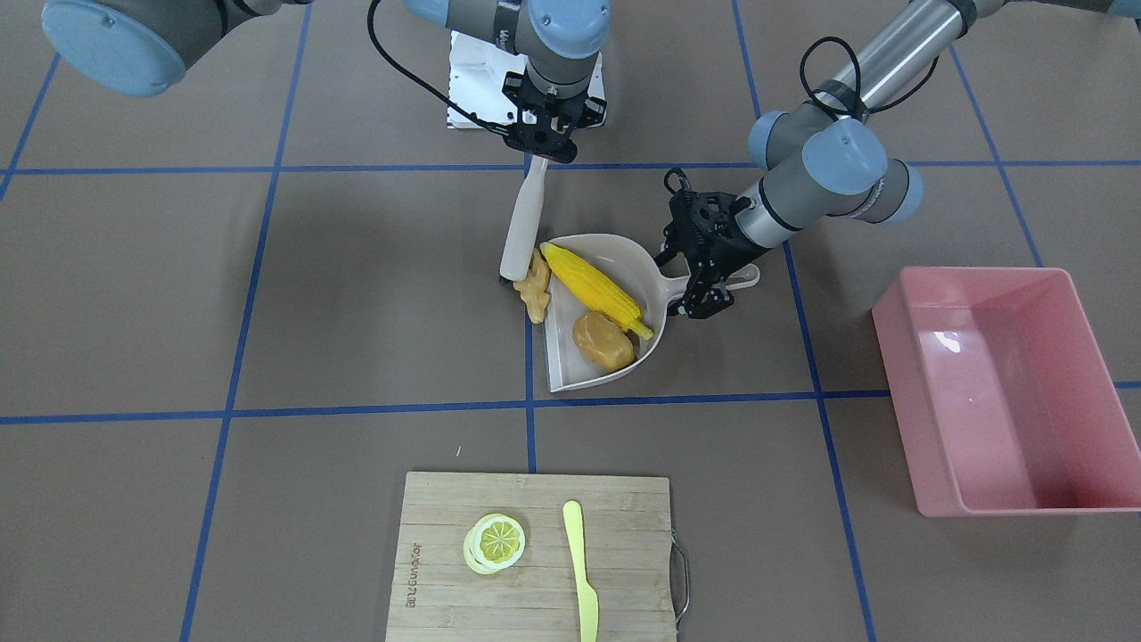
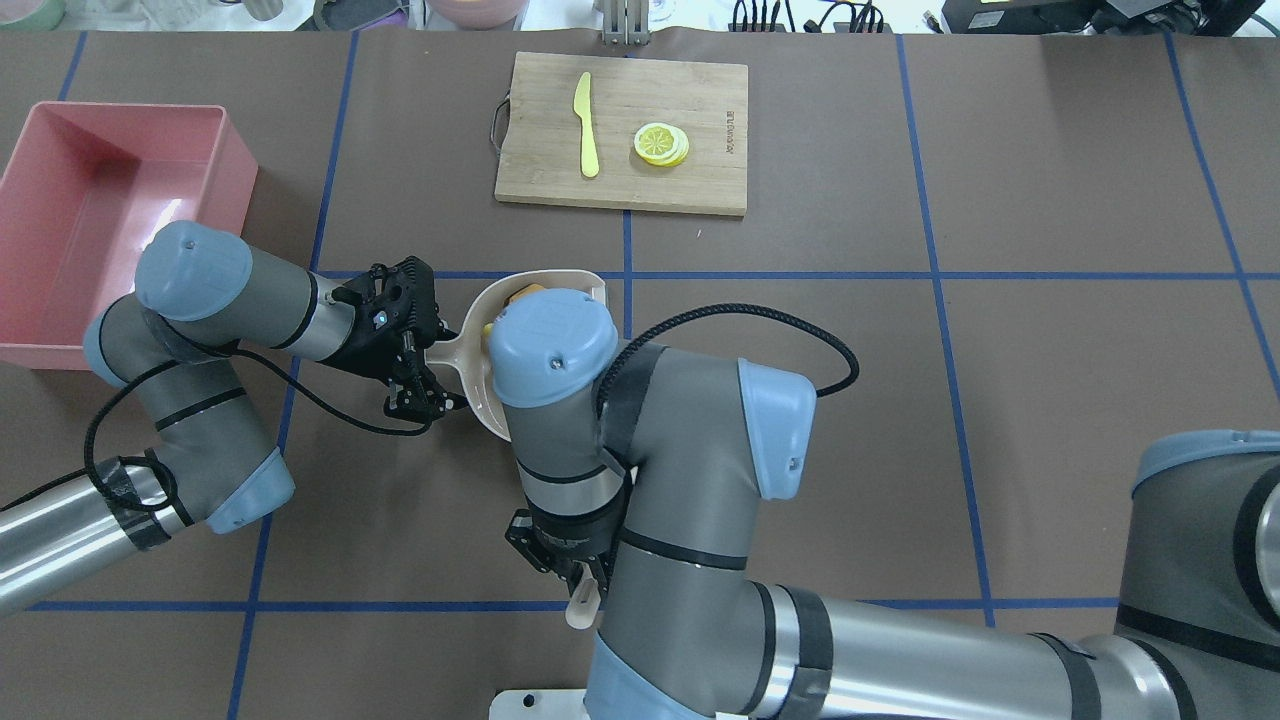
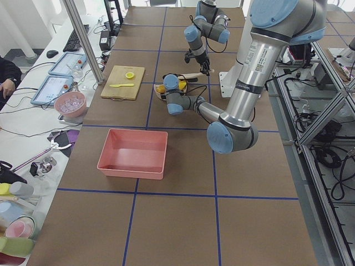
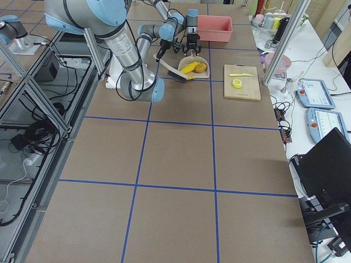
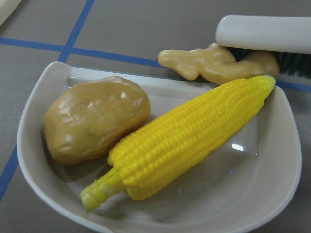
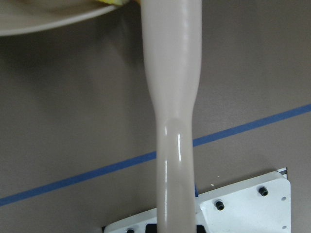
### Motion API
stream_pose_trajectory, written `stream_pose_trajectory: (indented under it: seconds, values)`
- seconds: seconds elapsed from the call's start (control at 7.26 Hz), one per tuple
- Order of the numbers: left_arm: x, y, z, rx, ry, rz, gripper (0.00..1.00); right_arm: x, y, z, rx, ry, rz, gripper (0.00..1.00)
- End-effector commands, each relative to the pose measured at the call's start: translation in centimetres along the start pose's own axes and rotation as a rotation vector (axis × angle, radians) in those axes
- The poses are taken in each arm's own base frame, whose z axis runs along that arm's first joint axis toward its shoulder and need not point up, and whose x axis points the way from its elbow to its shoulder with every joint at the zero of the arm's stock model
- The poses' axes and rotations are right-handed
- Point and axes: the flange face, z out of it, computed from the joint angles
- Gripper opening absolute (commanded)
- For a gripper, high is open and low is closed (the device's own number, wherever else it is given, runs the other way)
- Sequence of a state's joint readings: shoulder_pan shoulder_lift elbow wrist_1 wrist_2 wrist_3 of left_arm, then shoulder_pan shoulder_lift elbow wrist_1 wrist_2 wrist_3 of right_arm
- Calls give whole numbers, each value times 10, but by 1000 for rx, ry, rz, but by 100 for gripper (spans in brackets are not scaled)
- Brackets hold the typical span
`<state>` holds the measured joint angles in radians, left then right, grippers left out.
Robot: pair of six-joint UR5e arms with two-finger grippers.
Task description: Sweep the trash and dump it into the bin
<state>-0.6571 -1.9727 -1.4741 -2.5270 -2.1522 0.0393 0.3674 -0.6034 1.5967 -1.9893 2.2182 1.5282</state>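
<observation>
I should pull the brush back behind the ginger root with my right gripper before sweeping, because the brush touches just the near end of the ginger root (image 1: 535, 264) outside the dustpan.
The beige dustpan (image 1: 615, 254) lies mid-table with the yellow corn cob (image 1: 593, 290) and the brown potato (image 1: 602, 341) inside it. The tan ginger root (image 1: 535, 287) lies on the table at the pan's open edge, touching the brush (image 1: 524, 223). My left gripper (image 1: 709, 290) is shut on the dustpan handle. My right gripper (image 1: 539, 147) is shut on the brush handle (image 6: 172, 121). The left wrist view shows the corn (image 5: 189, 136), potato (image 5: 95, 119) and ginger (image 5: 214, 63). The pink bin (image 1: 998, 392) stands empty on my left side.
A wooden cutting board (image 1: 446, 580) with a lemon slice (image 1: 495, 541) and a pale yellow knife (image 1: 581, 571) lies at the far edge from the robot. A white base plate (image 1: 472, 80) sits near the robot. Blue tape lines cross the brown table.
</observation>
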Motion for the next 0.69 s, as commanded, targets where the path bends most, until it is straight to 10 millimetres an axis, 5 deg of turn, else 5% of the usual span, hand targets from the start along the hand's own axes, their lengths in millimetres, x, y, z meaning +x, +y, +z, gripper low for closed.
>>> stream_pose_trajectory:
  seconds: [0.0, 0.55]
  values:
    - [0, 0, 0, -1, 1, 0, 81, -36, -9, -27, -5, -11, 18, 0]
    - [1, -1, 0, 2, 3, 2, 80, -64, -3, -54, 1, -20, 4, 0]
